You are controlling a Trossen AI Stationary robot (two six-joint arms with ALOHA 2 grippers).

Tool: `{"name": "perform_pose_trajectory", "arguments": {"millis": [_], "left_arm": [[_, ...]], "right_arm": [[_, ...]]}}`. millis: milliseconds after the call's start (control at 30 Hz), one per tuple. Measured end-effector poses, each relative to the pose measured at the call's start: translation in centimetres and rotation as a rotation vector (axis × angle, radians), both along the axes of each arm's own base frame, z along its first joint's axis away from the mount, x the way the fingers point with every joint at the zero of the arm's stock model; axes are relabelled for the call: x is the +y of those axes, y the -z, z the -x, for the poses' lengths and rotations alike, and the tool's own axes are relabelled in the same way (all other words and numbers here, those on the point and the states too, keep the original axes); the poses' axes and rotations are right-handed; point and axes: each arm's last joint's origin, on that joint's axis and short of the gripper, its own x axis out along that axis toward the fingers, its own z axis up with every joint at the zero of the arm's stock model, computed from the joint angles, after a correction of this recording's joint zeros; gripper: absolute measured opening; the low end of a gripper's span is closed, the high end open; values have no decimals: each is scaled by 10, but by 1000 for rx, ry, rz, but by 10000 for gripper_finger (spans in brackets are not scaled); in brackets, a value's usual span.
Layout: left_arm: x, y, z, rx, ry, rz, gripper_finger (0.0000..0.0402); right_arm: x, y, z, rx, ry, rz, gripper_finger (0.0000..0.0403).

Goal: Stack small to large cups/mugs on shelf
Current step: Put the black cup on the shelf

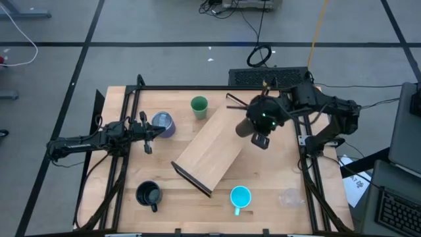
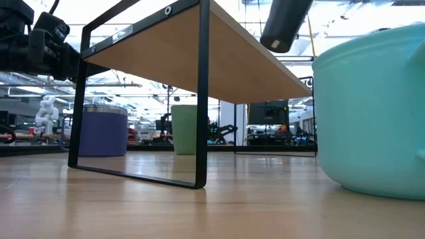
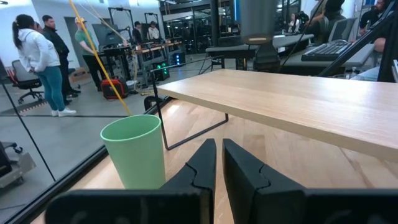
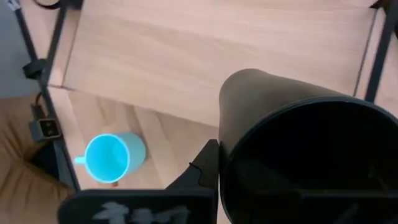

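The tall black mug's base [image 2: 276, 44] is pointing down toward the shelf's empty far end [image 1: 235, 118]. My right gripper should go on lowering and leveling the mug until it stands flat.
The light-wood shelf [image 1: 214, 148] stands slantwise mid-table on its black brackets. My right gripper [image 1: 255, 129] is shut on the tall black mug [image 1: 245, 126], held above the shelf's far right end. My left gripper [image 3: 219, 163] is slightly open and empty, just left of the purplish-grey mug [image 1: 163, 123]. The green cup [image 1: 199, 106] stands on the table near the far edge. The squat black handled mug [image 1: 149, 195], cyan mug [image 1: 240, 197] and tiny clear cup [image 1: 289, 197] stand along the near edge. My right gripper holds the tall black mug near its rim. One finger [image 4: 205, 167] lies against the outer wall [image 4: 231, 134]; the mug hides the other finger. The mug's open mouth faces the wrist. In the low view the mug [image 2: 285, 23] hangs tilted, clear above the shelf top.
A black frame [image 1: 197, 88] runs around the tabletop. People stand in the room beyond the table's far side. The shelf top [image 4: 205, 56] is bare. The cyan mug [image 2: 372, 113] stands close to the low camera.
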Motion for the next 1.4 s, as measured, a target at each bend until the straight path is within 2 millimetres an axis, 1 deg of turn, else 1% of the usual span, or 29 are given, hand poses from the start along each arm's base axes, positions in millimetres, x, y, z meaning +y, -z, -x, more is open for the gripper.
{"name": "perform_pose_trajectory", "arguments": {"millis": [300, 533, 800, 1067, 1400], "left_arm": [[0, 0, 0, 0, 0, 0, 31], [0, 0, 0, 0, 0, 0, 31], [0, 0, 0, 0, 0, 0, 31], [0, 0, 0, 0, 0, 0, 31], [0, 0, 0, 0, 0, 2, 31]], "right_arm": [[-35, 11, -14, 45, 80, -33, 0], [-52, 21, -24, 79, 75, -42, 0], [-55, 22, -25, 82, 47, -27, 4], [-55, 37, -27, 145, 27, -29, 5], [-57, 38, -27, 146, 5, -17, 6]]}}
